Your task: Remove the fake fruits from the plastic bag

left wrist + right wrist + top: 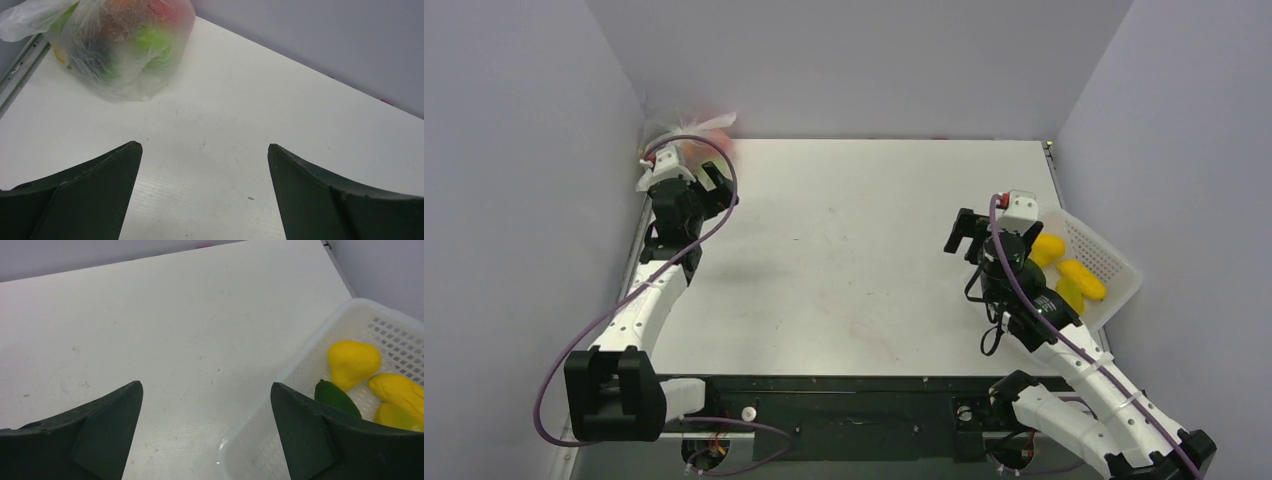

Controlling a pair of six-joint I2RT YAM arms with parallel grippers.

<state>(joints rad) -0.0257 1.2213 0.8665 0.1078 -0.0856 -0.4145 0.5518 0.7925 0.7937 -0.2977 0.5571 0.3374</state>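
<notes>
The table (172, 120) is clear between my left gripper's open fingers and the plastic bag, so I go on reaching until the fingers close on the bag's film (152, 60).
The plastic bag (120, 45) lies closed in the table's far left corner and also shows in the top view (699, 135). Through its clear film I see fake fruits: a lime green one (152, 42), a red one (165, 10) and a dark one (95, 52). My left gripper (205, 150) is open and empty, a short way in front of the bag; in the top view (714, 190) it sits just below the bag. My right gripper (207, 390) is open and empty over the table at the basket's left rim, far from the bag.
A white perforated basket (1114, 265) stands at the right edge, holding yellow toy fruits (352, 362) and a dark green one (336, 397). Grey walls close in the left, back and right sides. A metal rail (20, 67) runs along the table's left edge.
</notes>
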